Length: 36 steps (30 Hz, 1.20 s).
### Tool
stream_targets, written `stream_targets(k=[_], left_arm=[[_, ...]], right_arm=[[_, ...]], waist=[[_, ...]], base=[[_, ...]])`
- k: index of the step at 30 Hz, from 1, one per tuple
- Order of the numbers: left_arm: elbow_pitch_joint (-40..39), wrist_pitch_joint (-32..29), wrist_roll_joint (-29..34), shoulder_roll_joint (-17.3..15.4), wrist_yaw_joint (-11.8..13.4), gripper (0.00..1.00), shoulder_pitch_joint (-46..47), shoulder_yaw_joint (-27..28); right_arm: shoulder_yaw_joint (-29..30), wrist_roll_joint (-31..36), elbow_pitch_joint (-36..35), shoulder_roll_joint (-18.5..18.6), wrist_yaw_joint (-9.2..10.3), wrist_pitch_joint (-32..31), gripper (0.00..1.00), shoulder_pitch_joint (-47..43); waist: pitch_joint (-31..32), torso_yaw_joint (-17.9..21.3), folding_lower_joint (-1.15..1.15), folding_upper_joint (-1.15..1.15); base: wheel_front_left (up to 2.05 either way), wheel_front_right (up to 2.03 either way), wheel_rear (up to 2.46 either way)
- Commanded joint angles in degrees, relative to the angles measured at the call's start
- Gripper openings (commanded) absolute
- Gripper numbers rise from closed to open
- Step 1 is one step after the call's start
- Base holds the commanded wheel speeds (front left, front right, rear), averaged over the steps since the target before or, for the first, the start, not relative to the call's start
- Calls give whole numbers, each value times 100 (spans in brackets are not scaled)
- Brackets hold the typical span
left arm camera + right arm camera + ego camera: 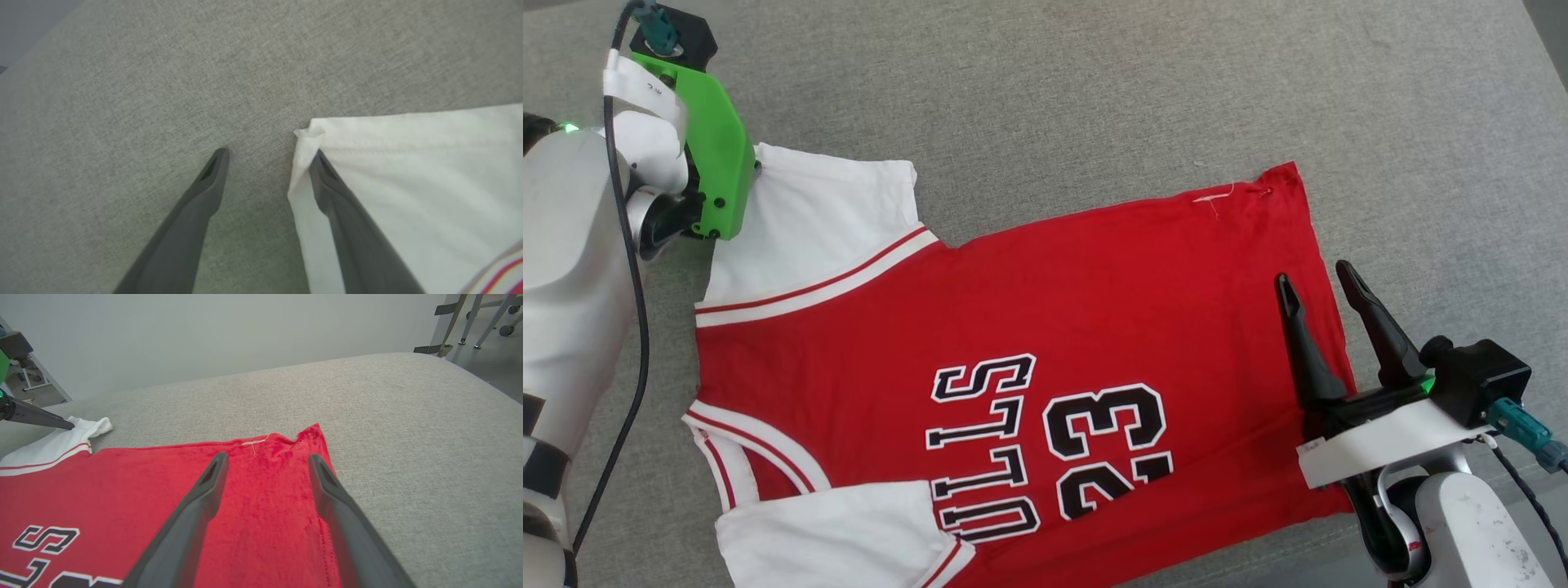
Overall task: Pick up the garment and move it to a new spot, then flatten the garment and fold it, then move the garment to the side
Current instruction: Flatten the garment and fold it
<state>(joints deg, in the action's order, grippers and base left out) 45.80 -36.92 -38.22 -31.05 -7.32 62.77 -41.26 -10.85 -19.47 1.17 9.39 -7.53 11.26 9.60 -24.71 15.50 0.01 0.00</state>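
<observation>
My gripper will make the far white sleeve (817,224) bend at its striped band (827,287) when it lifts the sleeve's corner, because the sleeve sticks out past that band. The red body will stay flat.
The garment (1013,310), a red jersey with white sleeves and a "23" print, lies partly folded, its near side and near sleeve turned in over the front, with its neck to the left and hem to the right. My left gripper (269,152) stands open, pointing down at the far white sleeve (408,163). One finger (351,228) rests on the sleeve's corner, the other on bare cloth surface beside it. Its green housing (715,155) hides the fingers in the head view. My right gripper (1313,273) is open with nothing between its fingers, hovering over the hem's far right corner (302,437).
The grey fabric surface (1094,98) stretches beyond the garment on every side. A pale wall (224,330) rises behind its far edge. Metal legs on casters (486,314) stand on the floor off to the right. A black cable (633,310) hangs along my left arm.
</observation>
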Motion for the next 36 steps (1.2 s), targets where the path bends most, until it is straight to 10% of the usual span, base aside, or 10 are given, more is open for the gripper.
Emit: stream_targets(k=[1,4,5,7,23,36], left_arm=[[121,99,-16,-9,-4,100,32,-5],[326,147,-101,92,-7,100,44,-4],[380,92,-166,135,-8,51,36,-1],[437,-16,-344,235,-12,0,21,14],[275,589,-1213,383,-16,0,-222,182],[-1187,753,-1809,338,129,0,-1106,278]], right_arm=[[-23,-37,19,-22,4,48,100,101],[-55,-22,48,-14,4,64,100,124],[-54,-22,53,-13,4,66,100,129],[-38,-25,60,-6,4,68,100,144],[161,64,23,460,4,-485,100,89],[76,-341,99,1807,4,-3494,100,431]], waist=[[-26,9,-1,0],[-48,4,-1,0],[-52,0,-1,0],[-62,-12,-1,0],[580,-340,-1,0],[1252,-1159,-1,0]], base=[[0,0,0],[0,0,0],[0,0,0],[0,0,0],[0,0,0],[0,0,0]])
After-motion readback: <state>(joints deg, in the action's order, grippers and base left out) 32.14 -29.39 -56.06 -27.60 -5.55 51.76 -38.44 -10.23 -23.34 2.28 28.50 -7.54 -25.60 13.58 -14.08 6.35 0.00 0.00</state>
